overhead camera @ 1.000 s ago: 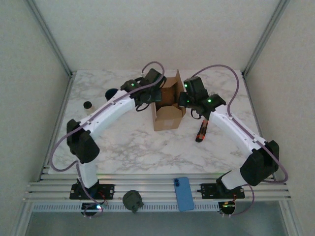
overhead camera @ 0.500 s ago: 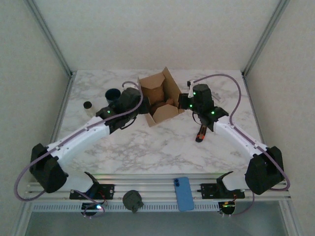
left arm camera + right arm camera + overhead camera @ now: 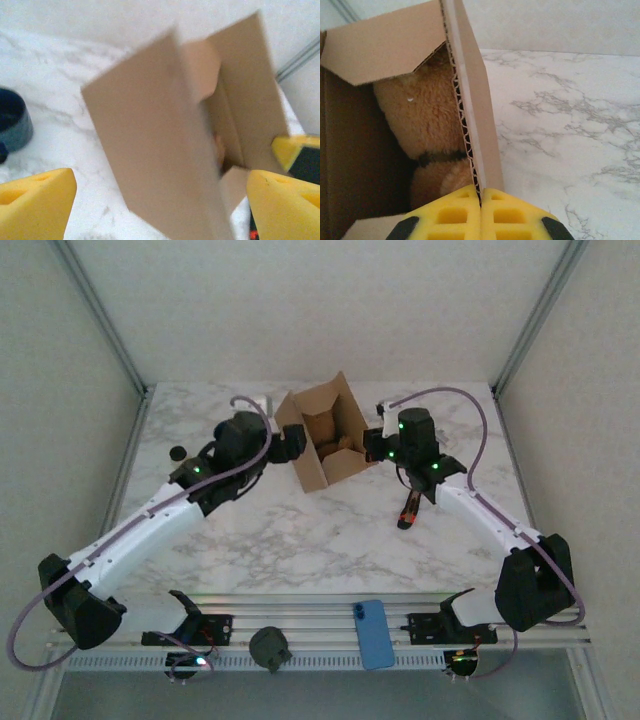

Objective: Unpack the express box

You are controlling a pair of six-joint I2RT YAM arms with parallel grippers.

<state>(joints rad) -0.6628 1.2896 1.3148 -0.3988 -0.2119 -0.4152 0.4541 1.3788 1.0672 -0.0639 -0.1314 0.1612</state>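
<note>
The robot's right gripper should turn the box by its side (image 3: pixel 470 105) to bring the box's far flap (image 3: pixel 390 45) closer, because that flap hangs over the bear's head past the left gripper.
The express box (image 3: pixel 322 432) is a plain brown carton lying tilted at the table's middle back, its open top facing the top camera. My right gripper (image 3: pixel 376 446) is shut on the box's right wall; in the right wrist view its yellow pads (image 3: pixel 447 217) pinch the corrugated edge (image 3: pixel 470 130). A tan plush bear (image 3: pixel 422 117) lies inside the box. My left gripper (image 3: pixel 291 445) stands open just left of the box. In the left wrist view its fingers (image 3: pixel 35 200) are spread wide with the box's side (image 3: pixel 160 145) ahead of them, not held.
A dark blue mug (image 3: pixel 12 122) stands left of the box. An orange and black tool (image 3: pixel 408 508) lies right of centre. A small pale jar with a dark lid (image 3: pixel 178 452) sits at the left. A blue phone (image 3: pixel 373 633) and a dark round object (image 3: pixel 268 648) rest on the front rail.
The left gripper has let go, opened wide and drawn back to the left. The box has turned a little, its open top still facing up. The right gripper keeps its grip.
</note>
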